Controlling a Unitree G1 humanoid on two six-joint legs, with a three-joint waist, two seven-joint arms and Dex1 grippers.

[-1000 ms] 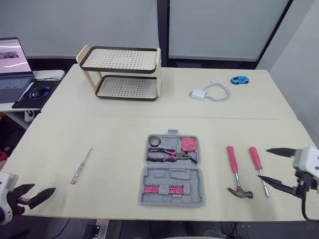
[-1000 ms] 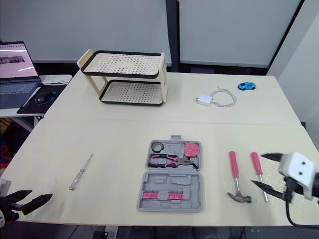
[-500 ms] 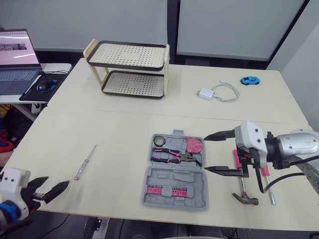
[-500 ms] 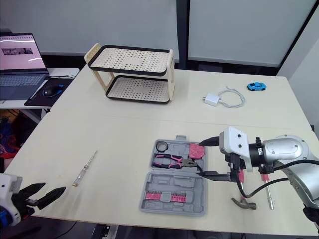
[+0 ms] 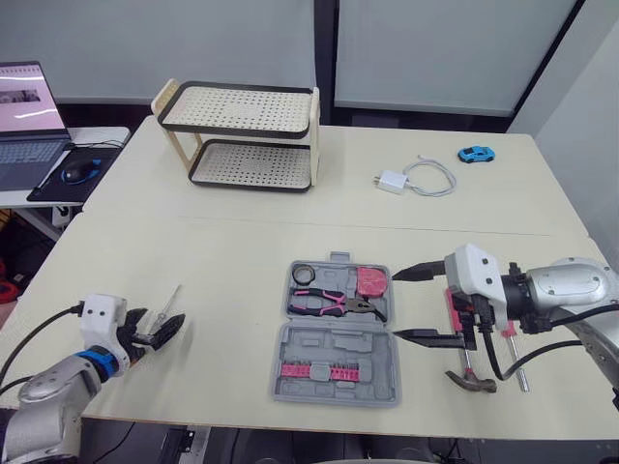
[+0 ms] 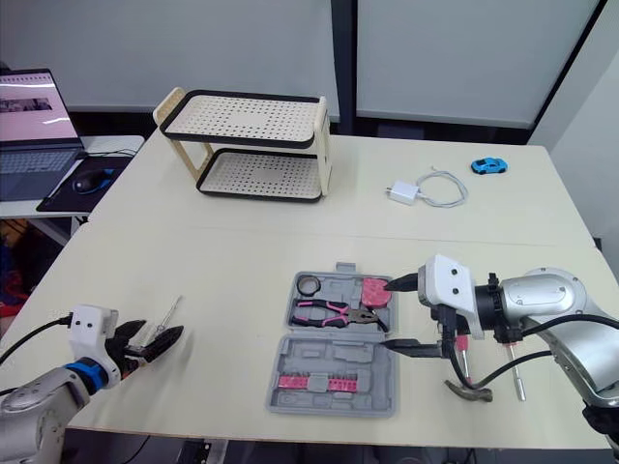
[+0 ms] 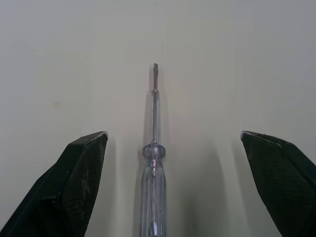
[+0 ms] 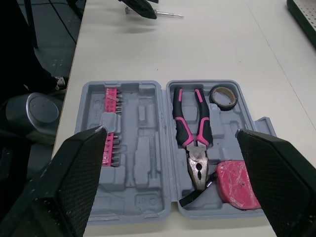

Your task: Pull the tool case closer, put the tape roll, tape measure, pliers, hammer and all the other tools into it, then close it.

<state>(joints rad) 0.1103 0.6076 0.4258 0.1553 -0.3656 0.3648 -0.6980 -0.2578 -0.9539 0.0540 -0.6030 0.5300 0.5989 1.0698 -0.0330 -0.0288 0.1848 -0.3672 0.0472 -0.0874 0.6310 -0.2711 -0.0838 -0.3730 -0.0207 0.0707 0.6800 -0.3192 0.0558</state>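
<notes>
A long empty hollow [image 5: 327,333] lies between the tool case's hinge and the pink bits, so I expect the clear screwdriver [image 5: 168,306] to come to rest flat along it when I lower the screwdriver.
The grey tool case [image 5: 334,385] lies open at the table's middle front, holding the tape roll [image 5: 303,275], pink-handled pliers [image 5: 338,304], pink tape measure [image 5: 369,282] and a row of pink bits [image 5: 314,370]. My right gripper [image 5: 398,304] is open just right of the case, fingertips pointing at the tape measure side. Behind it lie the pink-handled hammer [image 5: 471,381] and a pink screwdriver [image 5: 513,343]. At the front left, my left gripper [image 7: 175,136] is open, straddling the clear screwdriver [image 7: 154,163] flat on the table.
A two-tier perforated rack [image 5: 242,135] stands at the back left. A white charger with cable [image 5: 411,179] and a blue toy car [image 5: 472,154] lie at the back right. A laptop [image 5: 24,106] sits on a side desk to the left.
My left gripper has come forward from the table's front edge to the clear screwdriver. The right gripper swung in from the front right to beside the case, then held there. The camera shifted.
</notes>
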